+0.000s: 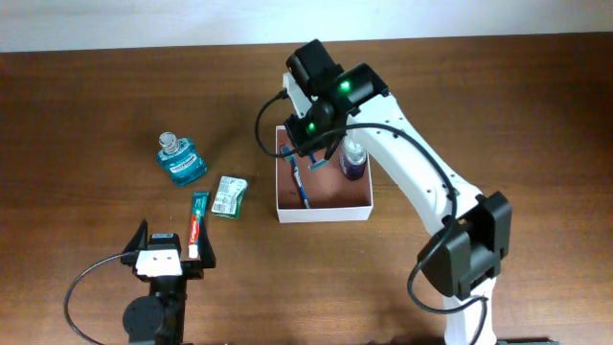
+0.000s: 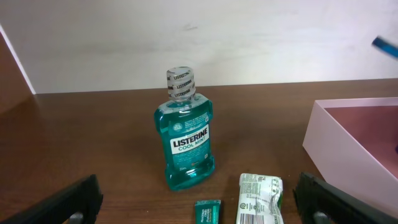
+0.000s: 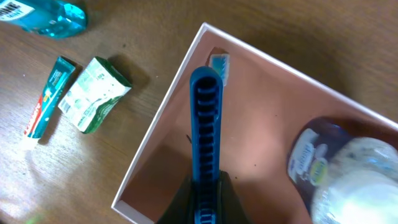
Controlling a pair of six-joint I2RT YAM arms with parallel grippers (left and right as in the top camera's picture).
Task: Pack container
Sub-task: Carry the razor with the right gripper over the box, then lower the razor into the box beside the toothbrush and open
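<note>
The blue ribbed handle (image 3: 206, 121) is hanging over the container, clear of the purple bottle, so my right gripper keeps moving it down to the container's bottom beside the toothbrush.
The container (image 1: 324, 212) is a shallow white-walled box with a reddish-brown inside, at the table's middle; it also shows in the left wrist view (image 2: 341, 157) and the right wrist view (image 3: 158, 134). My right gripper (image 1: 319, 153) hangs over its left part, shut on a blue ribbed handle (image 3: 205, 124). A blue toothbrush (image 1: 301, 185) lies in the box and a teal-white brush head (image 3: 219, 64) shows past the handle's tip. A purple bottle (image 1: 352, 163) with a clear cap stands inside (image 3: 323, 165). My left gripper (image 1: 174, 251) (image 2: 199, 208) is open and empty, raised near the toothpaste.
Left of the box lie a teal mouthwash bottle (image 1: 180, 160) (image 2: 185, 140), a red-green toothpaste tube (image 1: 197, 225) (image 2: 207, 212) and a green-white packet (image 1: 230, 195) (image 2: 260, 199). The toothpaste's end lies beyond my left fingers. The right arm spans the table's right side.
</note>
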